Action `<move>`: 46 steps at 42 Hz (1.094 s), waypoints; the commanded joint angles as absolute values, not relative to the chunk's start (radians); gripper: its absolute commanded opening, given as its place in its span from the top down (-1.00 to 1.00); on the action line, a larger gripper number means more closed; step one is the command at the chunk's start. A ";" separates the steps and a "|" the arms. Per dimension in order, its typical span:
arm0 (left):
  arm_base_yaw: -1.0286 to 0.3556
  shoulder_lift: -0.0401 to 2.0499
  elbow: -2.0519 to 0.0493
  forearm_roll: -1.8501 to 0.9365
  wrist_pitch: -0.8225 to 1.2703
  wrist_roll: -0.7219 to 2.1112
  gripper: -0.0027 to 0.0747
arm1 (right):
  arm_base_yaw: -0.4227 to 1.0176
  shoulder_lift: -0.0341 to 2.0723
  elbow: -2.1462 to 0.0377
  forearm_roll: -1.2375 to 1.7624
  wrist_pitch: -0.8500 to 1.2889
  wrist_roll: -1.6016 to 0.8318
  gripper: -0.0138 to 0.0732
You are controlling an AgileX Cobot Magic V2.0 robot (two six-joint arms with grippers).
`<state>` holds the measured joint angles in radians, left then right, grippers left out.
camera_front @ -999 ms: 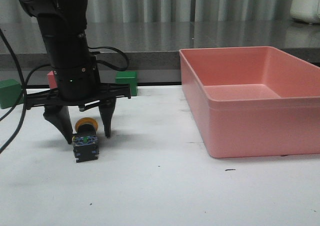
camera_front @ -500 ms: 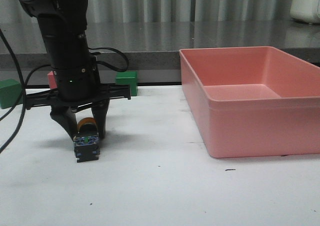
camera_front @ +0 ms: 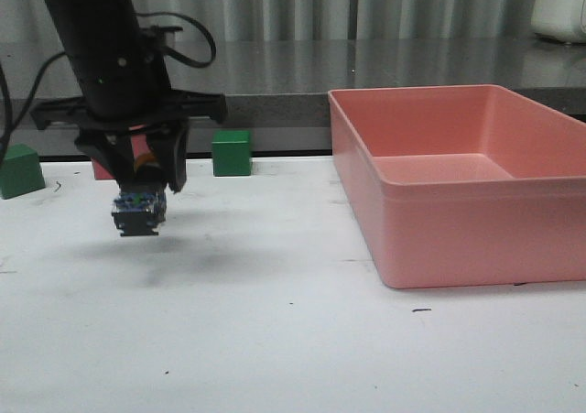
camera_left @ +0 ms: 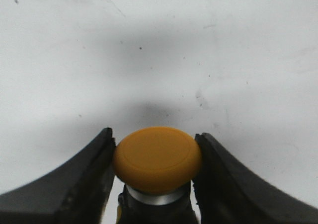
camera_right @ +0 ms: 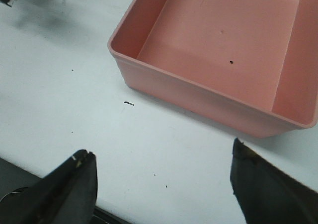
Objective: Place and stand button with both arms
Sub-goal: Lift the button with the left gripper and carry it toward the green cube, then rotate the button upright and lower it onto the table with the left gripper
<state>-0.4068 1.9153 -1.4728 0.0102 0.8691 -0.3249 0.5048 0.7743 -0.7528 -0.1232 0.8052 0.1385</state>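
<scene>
Next, my left gripper comes back, levels out and stands the button before the far green cube, because the button's base [camera_front: 138,214] hangs tipped under it while it points steeply.
My left gripper [camera_front: 137,189] is shut on the button [camera_front: 139,211] and holds it in the air above the white table, at the left. The button's dark base with bluish parts hangs below the fingers. In the left wrist view its yellow cap [camera_left: 157,157] sits squeezed between the two dark fingers [camera_left: 84,184]. My right gripper [camera_right: 161,157] is open and empty, high over the table's near edge, beside the pink bin. The right arm does not show in the front view.
A large pink bin [camera_front: 458,189] stands at the right; it also shows in the right wrist view [camera_right: 198,80]. Two green cubes [camera_front: 231,152] [camera_front: 18,170] and a pink cube [camera_front: 103,168], partly hidden behind the arm, sit at the table's back left.
My left gripper closed on the button while it was on the table, then lifted it clear of the table and a little to the left.
</scene>
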 commanded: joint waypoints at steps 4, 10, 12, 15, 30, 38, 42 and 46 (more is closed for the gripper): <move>-0.386 1.727 -1.444 0.000 0.721 -0.231 0.21 | 0.498 0.768 -0.779 -0.130 0.759 0.131 -0.64; -0.375 1.612 -1.333 -0.008 0.568 -0.169 0.20 | 0.498 0.768 -0.779 -0.130 0.759 0.131 -0.64; -0.367 1.574 -1.283 -0.008 0.510 -0.145 0.20 | 0.498 0.768 -0.779 -0.130 0.759 0.131 -0.64; -0.366 1.523 -1.203 0.000 0.398 -0.143 0.20 | 0.498 0.768 -0.779 -0.130 0.760 0.131 -0.64; -0.357 1.408 -0.716 0.009 -0.339 -0.143 0.20 | 0.498 0.768 -0.779 -0.130 0.759 0.131 -0.64; -0.357 1.426 -0.507 0.027 -0.725 -0.143 0.20 | 0.498 0.768 -0.779 -0.130 0.759 0.131 -0.64; -0.357 1.453 -0.450 0.031 -0.884 -0.143 0.20 | 0.498 0.768 -0.779 -0.130 0.759 0.131 -0.64; -0.357 1.493 -0.419 0.036 -0.978 -0.143 0.20 | 0.498 0.768 -0.779 -0.130 0.760 0.131 -0.64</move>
<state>-0.3588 1.4907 -0.4222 0.0315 -0.7755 -0.1431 0.5048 0.7743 -0.7528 -0.1232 0.8052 0.1346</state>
